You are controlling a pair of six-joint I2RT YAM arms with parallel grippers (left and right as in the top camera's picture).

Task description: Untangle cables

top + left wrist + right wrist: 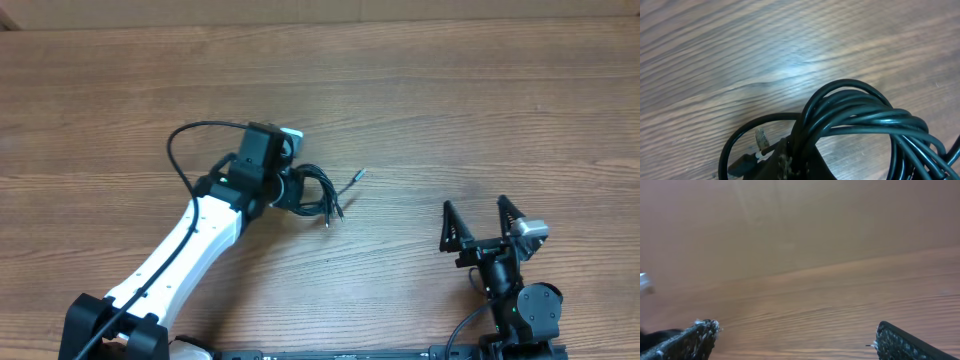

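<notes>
The bundle in my left gripper (318, 190) is a long way from the right gripper, so it should be brought closer before the right gripper pulls the loops of black cable.
A tangled bundle of thin black cables (312, 190) hangs above the wooden table near the middle, with loose plug ends fanning out to the right, one silver-tipped (358, 174). My left gripper (290, 188) sits at the bundle's left side and is shut on it. In the left wrist view the looped cables (860, 112) run through the dark finger (790, 162), with a small plug (760, 137) beside it. My right gripper (474, 215) is open and empty at the right front, far from the cables; its two fingertips (795, 332) frame bare table.
The left arm's own thicker black cable (180, 150) loops out to the left of the wrist. The wooden table (450, 100) stretches behind and to the right. A tan wall edge runs along the back.
</notes>
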